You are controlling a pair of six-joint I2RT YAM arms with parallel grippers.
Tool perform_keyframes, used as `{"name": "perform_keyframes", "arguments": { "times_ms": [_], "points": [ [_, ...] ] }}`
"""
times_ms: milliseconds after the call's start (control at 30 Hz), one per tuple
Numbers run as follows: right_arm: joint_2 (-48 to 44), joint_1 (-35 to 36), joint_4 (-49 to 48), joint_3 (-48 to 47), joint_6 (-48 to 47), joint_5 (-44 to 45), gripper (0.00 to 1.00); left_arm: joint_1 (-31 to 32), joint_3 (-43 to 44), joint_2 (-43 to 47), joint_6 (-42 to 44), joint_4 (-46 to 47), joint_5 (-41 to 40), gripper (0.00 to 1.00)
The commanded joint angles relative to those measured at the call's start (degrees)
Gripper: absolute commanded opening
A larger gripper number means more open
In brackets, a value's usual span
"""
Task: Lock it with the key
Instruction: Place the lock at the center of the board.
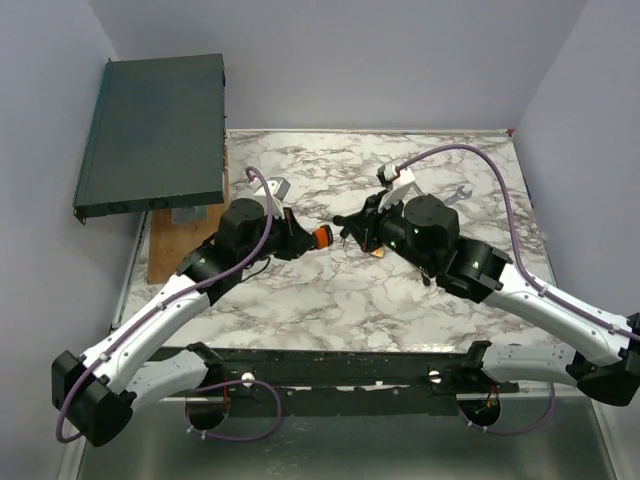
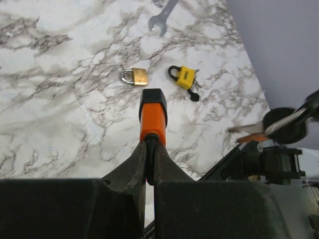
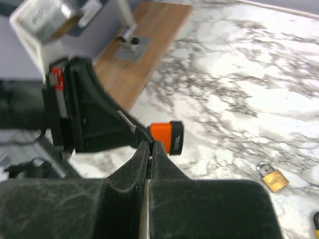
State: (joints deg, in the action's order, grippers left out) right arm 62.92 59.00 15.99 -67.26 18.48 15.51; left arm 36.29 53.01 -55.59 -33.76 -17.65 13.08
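Observation:
The key (image 2: pixel 246 128) is clear of the orange padlock and open marble (image 2: pixel 93 102) is below, so my left gripper should carry on lowering the padlock until it sits there, and then let it go.
My left gripper (image 1: pixel 303 241) is shut on the shackle end of an orange padlock with a black end (image 1: pixel 322 237) and holds it above the marble table; it also shows in the left wrist view (image 2: pixel 152 114). My right gripper (image 1: pixel 345 228) faces it from the right, shut on a key with a black head (image 3: pixel 142 133) whose blade points up and to the left. In the left wrist view the key (image 2: pixel 284 124) hangs to the right of the padlock, apart from it. In the right wrist view the orange padlock (image 3: pixel 167 135) sits just behind my fingertips.
A brass padlock (image 2: pixel 134 76), a yellow padlock (image 2: pixel 183 77) with a small black key, and a wrench (image 2: pixel 162 17) lie on the table (image 1: pixel 300 300). A dark flat box (image 1: pixel 155 135) and a wooden board (image 1: pixel 180 240) stand at the left.

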Motion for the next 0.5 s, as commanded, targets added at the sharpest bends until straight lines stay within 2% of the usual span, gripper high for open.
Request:
{"name": "perform_keyframes", "arguments": {
  "times_ms": [0, 333, 467],
  "points": [
    [2.8, -6.3, -0.9, 0.9, 4.9, -0.9, 0.01, 0.8, -5.5, -4.1, -9.0, 16.4, -8.0, 0.0],
    [10.1, -20.4, -8.3, 7.0, 10.9, -14.2, 0.01, -0.9, -4.6, -27.3, -18.4, 31.7, -3.0, 0.0],
    [12.5, -23.2, -10.5, 9.5, 12.8, -16.7, 0.01, -2.1, -3.3, -34.4, -20.3, 34.6, -0.2, 0.0]
  ]
}}
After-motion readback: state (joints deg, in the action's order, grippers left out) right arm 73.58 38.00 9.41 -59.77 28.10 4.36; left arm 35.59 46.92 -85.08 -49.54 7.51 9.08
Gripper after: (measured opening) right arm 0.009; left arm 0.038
